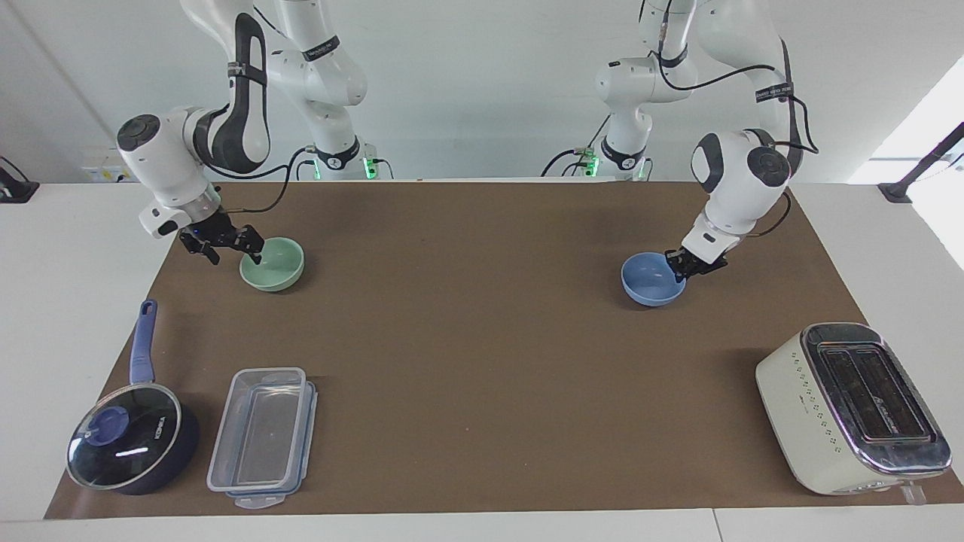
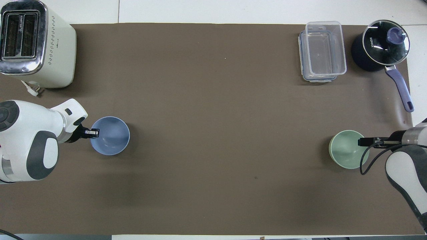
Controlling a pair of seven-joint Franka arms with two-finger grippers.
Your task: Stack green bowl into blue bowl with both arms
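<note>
My gripper will stack the green bowl (image 2: 346, 150) into the blue bowl, and the green bowl should hide the blue bowl from above because their rims (image 2: 127, 127) look equally wide.
The blue bowl (image 1: 649, 280) (image 2: 111, 136) is toward the left arm's end of the mat. My left gripper (image 1: 683, 265) (image 2: 94, 132) is shut on the part of its rim toward the left arm's end and holds it slightly tilted, low at the mat. The green bowl (image 1: 275, 263) (image 2: 347, 150) stands upright on the mat toward the right arm's end. My right gripper (image 1: 230, 252) (image 2: 369, 142) is open and low at that bowl's rim. One finger is over the bowl's inside and the other is outside it.
A cream toaster (image 1: 851, 406) (image 2: 36, 43) stands farther from the robots at the left arm's end. A clear lidded container (image 1: 263, 436) (image 2: 322, 51) and a dark blue saucepan with a glass lid (image 1: 132, 444) (image 2: 380, 46) stand farther out at the right arm's end. A brown mat (image 1: 482, 339) covers the table.
</note>
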